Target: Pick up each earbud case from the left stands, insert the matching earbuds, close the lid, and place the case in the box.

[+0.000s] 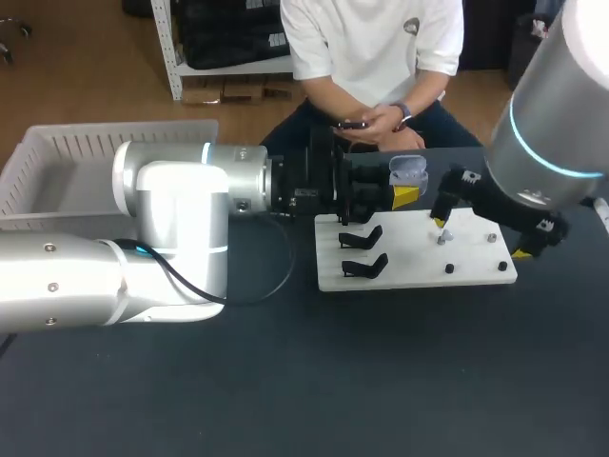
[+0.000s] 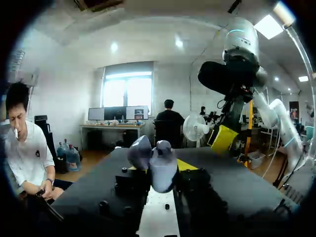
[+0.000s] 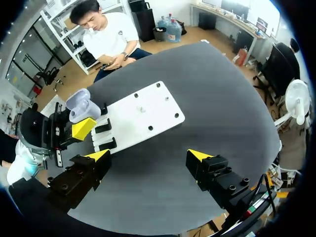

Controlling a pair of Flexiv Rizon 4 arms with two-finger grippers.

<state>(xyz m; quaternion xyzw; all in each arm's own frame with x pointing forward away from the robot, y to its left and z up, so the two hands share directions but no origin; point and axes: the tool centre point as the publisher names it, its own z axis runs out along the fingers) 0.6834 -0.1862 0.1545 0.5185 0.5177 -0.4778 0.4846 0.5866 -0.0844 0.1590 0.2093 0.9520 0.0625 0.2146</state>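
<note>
My gripper will lift the small white earbud (image 3: pixel 141 108) free and leave the earbud's own peg behind, because the earbud stands in line with an empty peg (image 3: pixel 167 98).
My left gripper (image 1: pixel 403 193) is shut on a pale lavender earbud case (image 1: pixel 407 171), held above the far left corner of the white board (image 1: pixel 419 276) with its lid up. In the left wrist view the case (image 2: pixel 157 165) fills the gap between my fingers. My right gripper (image 1: pixel 481 236) hangs open over the board's right half, nothing between its yellow tips. A small white earbud (image 1: pixel 443 237) stands on the board near its left fingertip. From the right wrist view, the right gripper (image 3: pixel 148 155) is wide open above the table, the case (image 3: pixel 80 103) off to one side.
Three empty black stands (image 1: pixel 362 238) (image 1: pixel 366 267) sit on the board's left side, and small black pegs (image 1: pixel 449 268) dot its right half. A white slatted basket (image 1: pixel 57 157) stands at the table's far left. Dark tabletop (image 1: pixel 381 381) spreads in front.
</note>
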